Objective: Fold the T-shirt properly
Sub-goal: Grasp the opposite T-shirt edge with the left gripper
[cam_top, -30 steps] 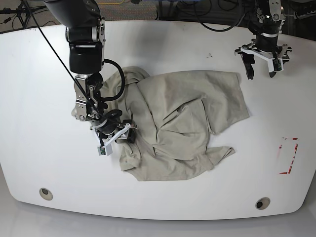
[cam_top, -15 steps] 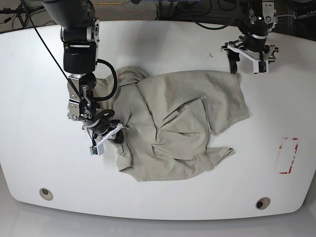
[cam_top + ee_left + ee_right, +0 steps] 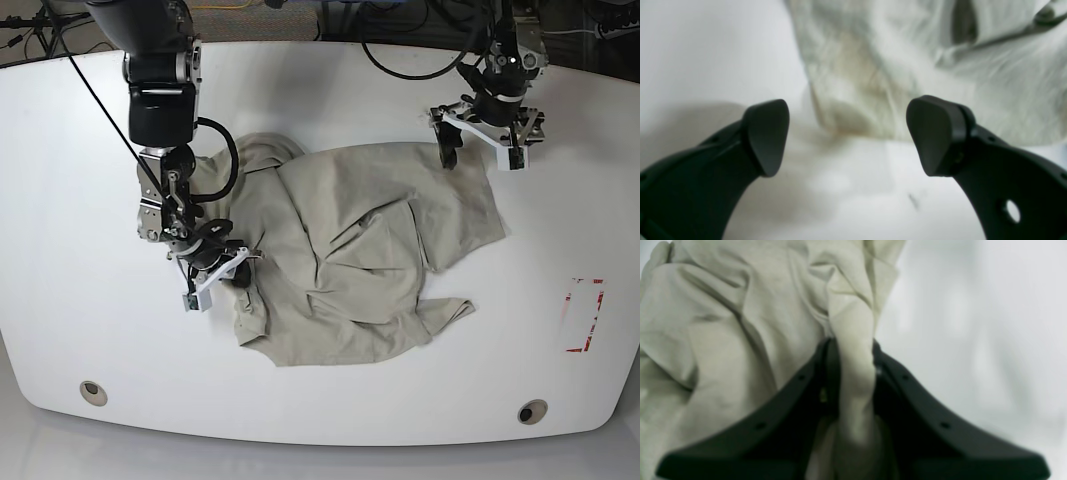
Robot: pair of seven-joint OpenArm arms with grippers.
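My left gripper needs to take hold of the T-shirt's far corner (image 3: 477, 152) before both grippers lift and stretch the T-shirt. Wrinkles run across the T-shirt (image 3: 345, 240) and only my right gripper is holding it.
The T-shirt (image 3: 370, 250) lies crumpled and wrinkled in the middle of the white table (image 3: 90, 150). My right gripper (image 3: 225, 272) is low at the shirt's left edge. In the right wrist view this gripper (image 3: 851, 373) is shut on a bunched fold of the T-shirt (image 3: 740, 323). My left gripper (image 3: 478, 150) is open at the shirt's far right corner. In the left wrist view the left gripper (image 3: 846, 140) has its fingers (image 3: 766, 133) wide apart. A corner of the T-shirt (image 3: 890, 66) lies just ahead of the gap between them.
A red-outlined rectangle (image 3: 585, 315) is marked on the table at the right. Two round holes (image 3: 92, 391) (image 3: 531, 411) sit near the front edge. Cables run along the back edge behind both arms.
My left gripper has moved left and down from the bare table to the shirt's far right corner. The right gripper has drawn the shirt's left edge slightly leftward.
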